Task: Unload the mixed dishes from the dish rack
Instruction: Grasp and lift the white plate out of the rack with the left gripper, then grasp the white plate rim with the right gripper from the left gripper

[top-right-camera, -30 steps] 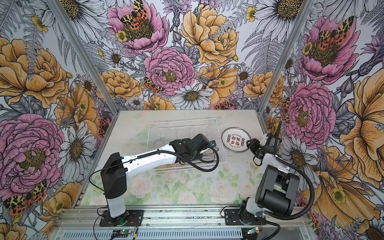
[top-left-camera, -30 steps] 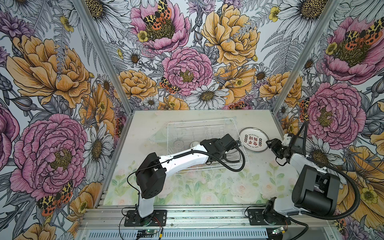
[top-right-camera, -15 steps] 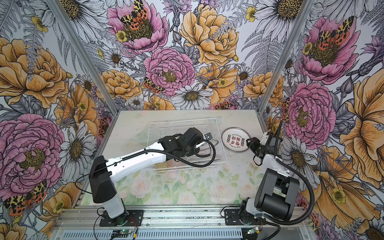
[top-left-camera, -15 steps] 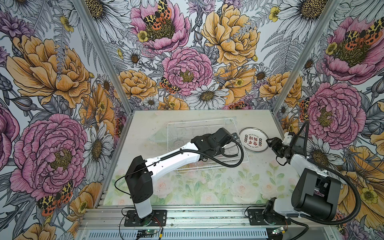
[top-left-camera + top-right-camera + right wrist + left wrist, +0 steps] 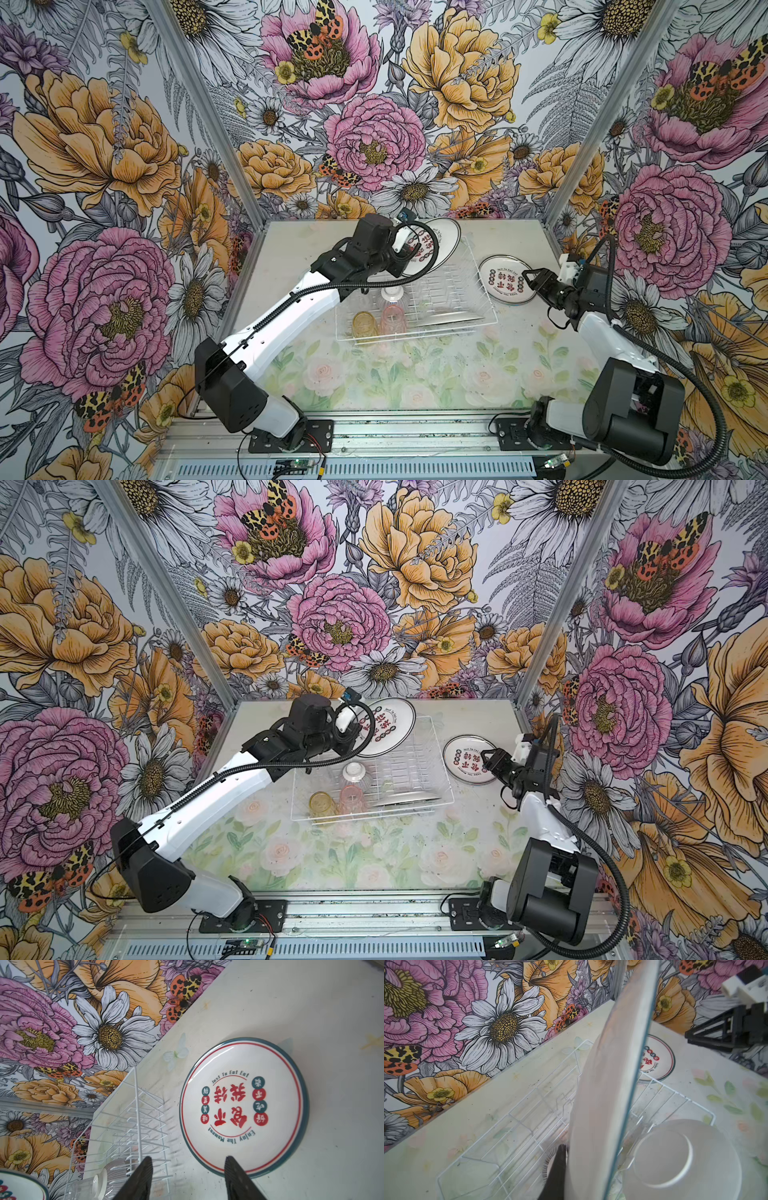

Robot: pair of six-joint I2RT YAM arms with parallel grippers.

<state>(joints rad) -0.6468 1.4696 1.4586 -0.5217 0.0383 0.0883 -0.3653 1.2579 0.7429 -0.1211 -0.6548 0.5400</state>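
Note:
The printed plate (image 5: 504, 277) is across the rack from the white plate in the robot's left gripper, so next the right gripper takes the white plate's free rim (image 5: 458, 237) and stacks the white plate.
My left gripper (image 5: 406, 254) is shut on the rim of a white plate with red print (image 5: 434, 245) (image 5: 388, 725), held tilted above the back of the dish rack (image 5: 493, 319) (image 5: 450, 798). In the left wrist view that plate (image 5: 610, 1084) stands edge-on against one dark finger (image 5: 557, 1172). In the rack sit a yellow tumbler (image 5: 362, 326), a pink tumbler (image 5: 393, 321) and a long silver piece (image 5: 451, 320). My right gripper (image 5: 530, 279) (image 5: 188, 1164) is open, holding nothing, at the near rim of a printed plate (image 5: 500, 279) (image 5: 243, 1105) lying on the table.
The rack stands a plate's width to the left of my right gripper. Flowered walls close the back and both sides of the table (image 5: 415, 386). The left arm's black cable (image 5: 374, 282) loops over the rack.
The left arm has lifted the plate out of the rack and carried it back and to the left. The right gripper has stayed by the plate on the table.

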